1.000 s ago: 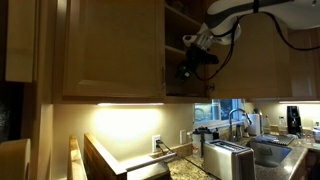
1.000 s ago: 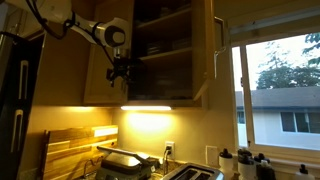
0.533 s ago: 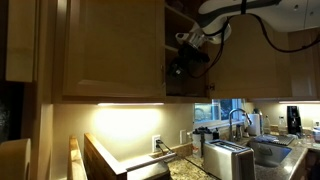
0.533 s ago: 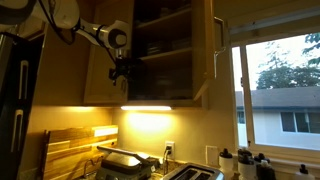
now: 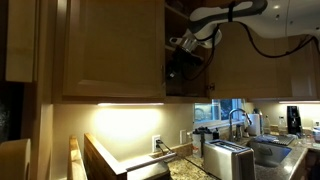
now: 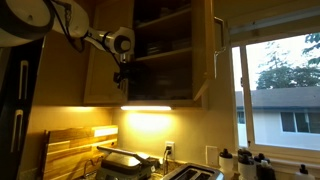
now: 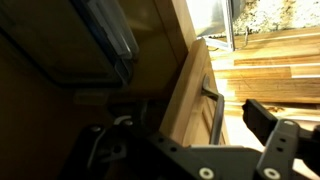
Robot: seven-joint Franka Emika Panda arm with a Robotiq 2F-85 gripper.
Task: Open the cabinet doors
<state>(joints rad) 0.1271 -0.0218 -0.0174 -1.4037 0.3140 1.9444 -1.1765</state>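
My open gripper is straddling the ajar door's edge [image 7: 188, 95] with one finger behind it, so next I move back from the cabinet and swing that door [image 5: 115, 50] wide.
The cabinet's doors are light tan wood. One door [image 5: 110, 48] [image 6: 100, 60] looks shut. The other door [image 6: 211, 50] stands swung open and the dark shelves [image 6: 165, 50] show. My gripper [image 5: 181, 62] [image 6: 122, 74] hangs at the shut door's inner edge, in front of the open cabinet. In the wrist view the gripper [image 7: 200, 140] is open. The door's slim metal bar handle [image 7: 214, 112] lies between its fingers, and no contact shows. The door's edge [image 7: 185, 90] runs up the middle of that view.
A lit counter lies below with a toaster [image 5: 228, 158], a sink with faucet [image 5: 240, 122], a wooden board [image 6: 70, 150] and a wall outlet [image 5: 157, 143]. A window [image 6: 280, 90] lies beyond the open door. A fridge side [image 6: 15, 110] stands near the arm.
My gripper has moved sideways from the open cabinet front toward the shut door's inner edge and its handle. The doors have not moved.
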